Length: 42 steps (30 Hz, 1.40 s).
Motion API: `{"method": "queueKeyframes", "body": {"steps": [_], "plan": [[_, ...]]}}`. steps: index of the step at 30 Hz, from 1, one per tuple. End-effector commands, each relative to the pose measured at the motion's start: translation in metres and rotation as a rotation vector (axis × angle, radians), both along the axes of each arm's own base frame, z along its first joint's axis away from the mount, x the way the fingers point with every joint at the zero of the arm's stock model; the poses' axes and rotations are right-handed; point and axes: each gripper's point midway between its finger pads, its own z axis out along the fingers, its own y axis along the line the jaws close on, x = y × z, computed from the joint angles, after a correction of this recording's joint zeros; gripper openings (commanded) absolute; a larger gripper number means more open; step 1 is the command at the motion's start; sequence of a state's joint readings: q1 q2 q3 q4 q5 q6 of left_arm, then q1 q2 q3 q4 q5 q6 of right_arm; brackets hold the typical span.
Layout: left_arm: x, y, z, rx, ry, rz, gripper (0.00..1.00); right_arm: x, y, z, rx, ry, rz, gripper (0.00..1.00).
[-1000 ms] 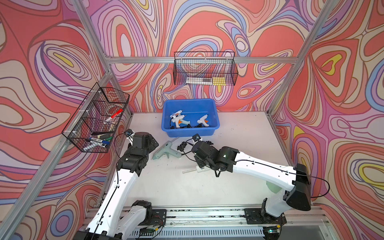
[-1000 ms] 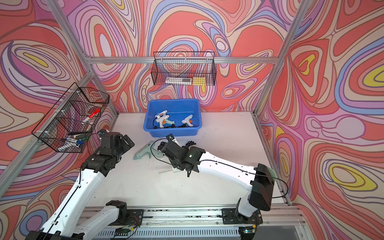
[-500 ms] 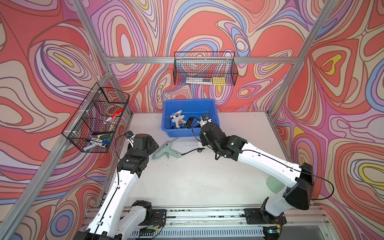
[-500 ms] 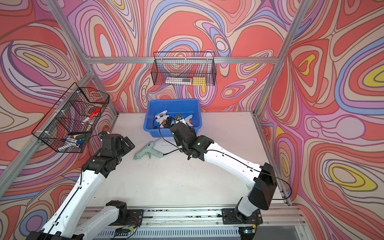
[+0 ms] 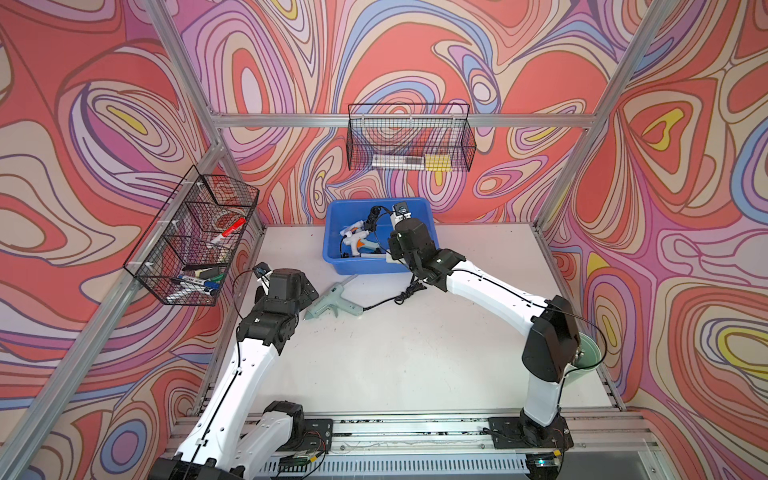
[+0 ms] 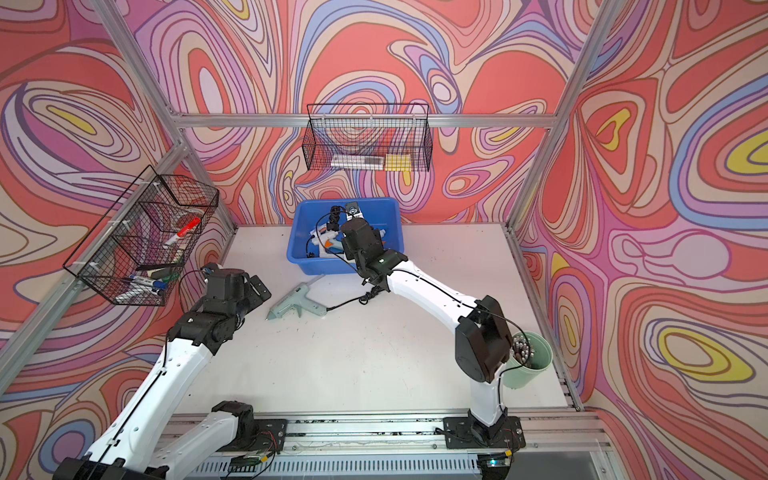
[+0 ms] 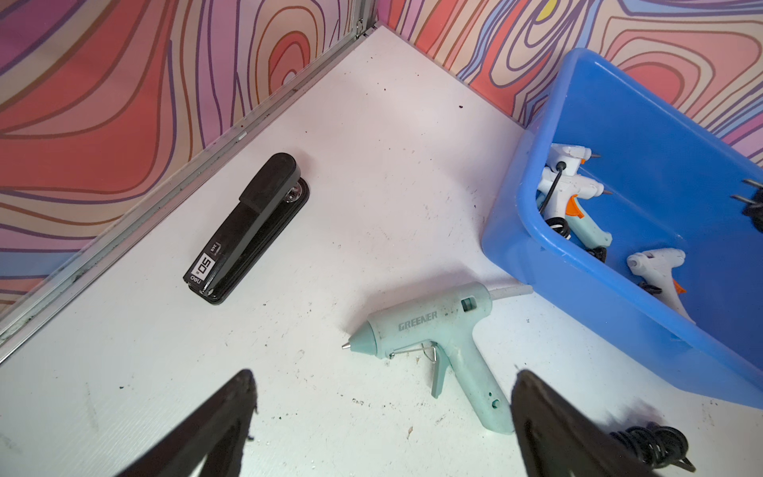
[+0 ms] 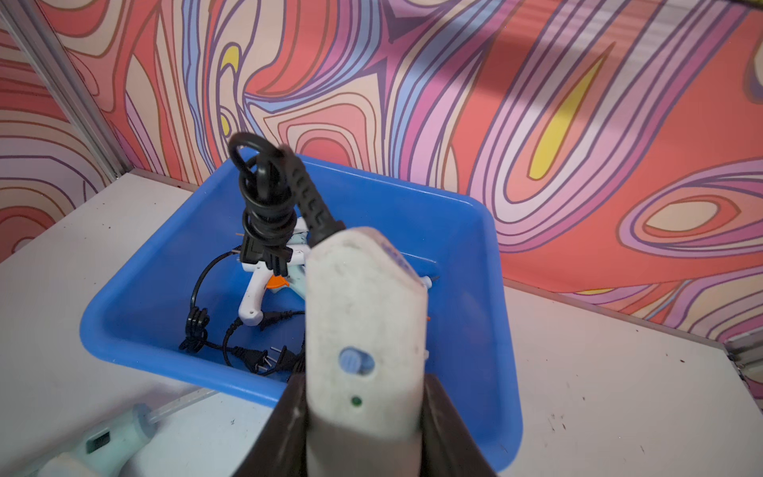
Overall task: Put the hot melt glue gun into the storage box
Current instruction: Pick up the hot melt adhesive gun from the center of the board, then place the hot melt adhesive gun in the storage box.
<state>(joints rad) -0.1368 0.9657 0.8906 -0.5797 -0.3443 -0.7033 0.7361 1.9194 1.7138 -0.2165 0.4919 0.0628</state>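
The held glue gun's handle and cord (image 8: 366,310) are over the storage box, so I keep lowering the gun inward with my right gripper and release it near the box's bottom (image 8: 446,318).
The bright blue storage box (image 5: 419,203) (image 6: 384,202) stands at the back of the table with white, orange-triggered glue guns (image 8: 257,291) (image 7: 573,192) and cords inside. My right gripper (image 8: 363,396) (image 5: 397,247) is shut on a white hot melt glue gun (image 8: 365,314), held over the box's near side. That gun's bundled black cord (image 8: 268,206) sticks up. A mint green glue gun (image 5: 332,305) (image 6: 297,306) (image 7: 437,330) lies on the table in front of the box. My left gripper (image 7: 382,396) (image 5: 305,291) hangs open just beside its nozzle, holding nothing.
A black stapler (image 7: 252,227) lies near the left wall. The mint gun's black cord (image 5: 395,296) trails under my right arm. Black wire baskets hang on the left wall (image 5: 195,237) and back wall (image 5: 409,141). A pale green cup (image 6: 532,359) stands at the right edge.
My right gripper has carried the white glue gun from the middle of the table back to above the blue box. The left arm and the mint gun have barely moved.
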Motion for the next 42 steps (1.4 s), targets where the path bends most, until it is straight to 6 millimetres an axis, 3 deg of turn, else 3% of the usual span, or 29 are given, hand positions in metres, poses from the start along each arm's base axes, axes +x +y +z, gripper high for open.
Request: {"method": "queueKeyframes", "body": {"steps": [1,20,29,35,42], "plan": [[0.001,0.006,0.002,0.038,0.001,0.005,0.99,0.023,0.012,0.026,0.047,-0.111,0.022,0.00],[-0.001,0.013,0.007,0.095,0.010,0.015,0.99,0.104,0.000,-0.016,0.106,-0.104,-0.008,0.00],[-0.004,0.015,0.010,0.103,0.013,0.017,0.99,0.140,-0.015,-0.058,0.109,-0.060,-0.046,0.00],[-0.006,0.016,0.010,0.104,0.016,0.022,0.99,0.149,-0.017,-0.091,0.109,-0.005,-0.050,0.00],[-0.005,0.014,0.009,0.098,0.018,0.016,0.99,0.154,-0.007,-0.112,0.146,0.028,-0.009,0.00]]}}
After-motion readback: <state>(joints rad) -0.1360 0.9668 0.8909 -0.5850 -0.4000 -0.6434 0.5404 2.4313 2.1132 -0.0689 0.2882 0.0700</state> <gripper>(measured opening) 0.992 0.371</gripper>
